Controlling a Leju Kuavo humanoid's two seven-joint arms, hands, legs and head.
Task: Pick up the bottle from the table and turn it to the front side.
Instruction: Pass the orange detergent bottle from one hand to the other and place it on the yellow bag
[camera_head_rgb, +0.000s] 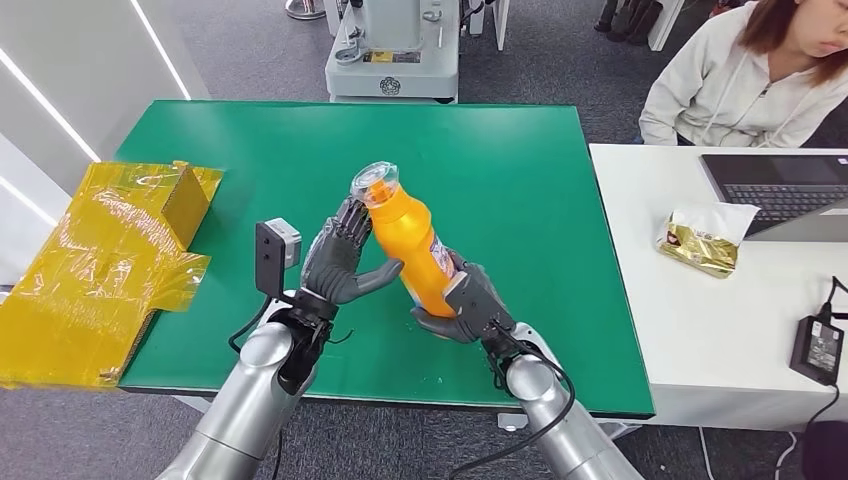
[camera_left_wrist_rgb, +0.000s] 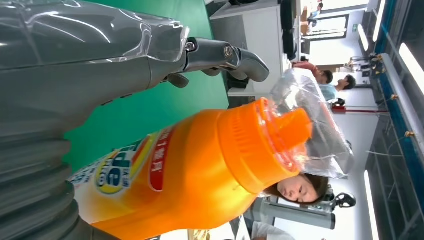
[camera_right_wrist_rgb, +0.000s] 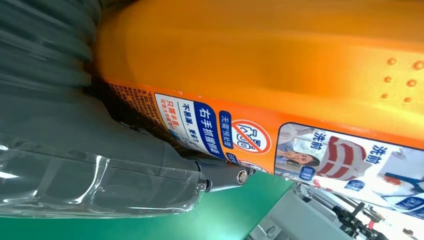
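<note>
I expect the clear cap (camera_left_wrist_rgb: 317, 127) to stay on when I turn the bottle sideways, because it stands stiff with its rim seated in the orange collar (camera_left_wrist_rgb: 276, 142).
An orange bottle (camera_head_rgb: 415, 245) with a clear cap over its spout leans over the green table (camera_head_rgb: 520, 170), cap up and tilted to the left. My right hand (camera_head_rgb: 475, 305) grips its lower end. Its printed label (camera_right_wrist_rgb: 240, 135) lies against that hand's fingers (camera_right_wrist_rgb: 150, 165) in the right wrist view. My left hand (camera_head_rgb: 340, 260) stands beside the bottle's upper half with fingers spread by the neck and the thumb reaching toward the body. In the left wrist view the bottle (camera_left_wrist_rgb: 200, 170) is close to my left hand (camera_left_wrist_rgb: 75, 65), with green table showing between fingers and bottle.
A crumpled yellow plastic wrap with a box (camera_head_rgb: 110, 260) lies at the table's left end. To the right stands a white desk (camera_head_rgb: 720, 330) with a laptop (camera_head_rgb: 780, 190), a snack packet (camera_head_rgb: 705, 240) and a power adapter (camera_head_rgb: 820, 345). A person (camera_head_rgb: 740, 80) sits behind it.
</note>
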